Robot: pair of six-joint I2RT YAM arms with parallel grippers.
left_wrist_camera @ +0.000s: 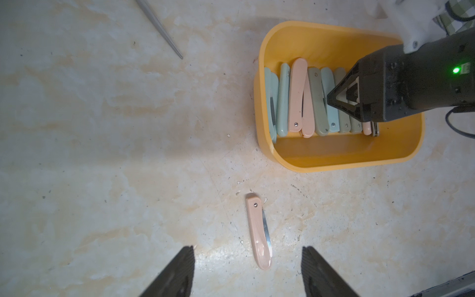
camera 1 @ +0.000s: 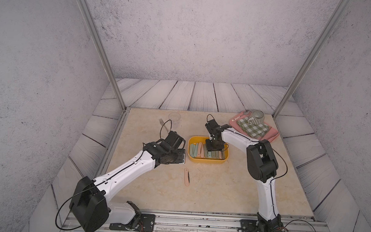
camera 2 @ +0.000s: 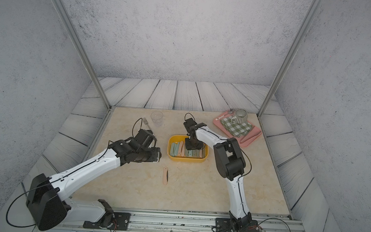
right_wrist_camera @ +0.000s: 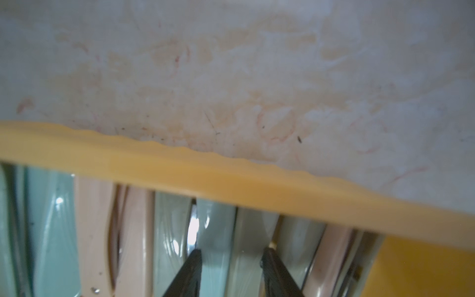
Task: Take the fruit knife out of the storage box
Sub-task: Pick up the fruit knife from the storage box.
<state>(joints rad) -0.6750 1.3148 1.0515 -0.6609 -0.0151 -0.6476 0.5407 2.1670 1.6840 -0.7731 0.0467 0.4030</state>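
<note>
Two neighbouring green handles [right_wrist_camera: 234,245] are between my right gripper's fingers, so I should open my fingers, move over and close around just the darker green handle [right_wrist_camera: 252,242] before I lift.
The yellow storage box [camera 1: 206,161] [camera 2: 186,159] sits mid-table and holds several folded fruit knives [left_wrist_camera: 297,95] with green and pink handles, packed side by side. My right gripper [camera 1: 213,148] [right_wrist_camera: 231,253] reaches straight down into it. Its fingertips [right_wrist_camera: 196,253] rest against the outer sides of two neighbouring green handles [right_wrist_camera: 223,231], closed around them. Another pink fruit knife [camera 1: 187,177] [left_wrist_camera: 258,231] lies on the table in front of the box, blade edge showing. My left gripper [camera 1: 180,156] [left_wrist_camera: 248,250] hovers left of the box, open and empty, with this knife's end between its fingers' line.
A fork [camera 1: 164,124] and a clear cup [camera 1: 174,117] lie at the back left. At the back right, a pink tray [camera 1: 271,135] carries a checked cloth and a striped mug [camera 1: 256,117]. Metal frame posts stand at both back corners.
</note>
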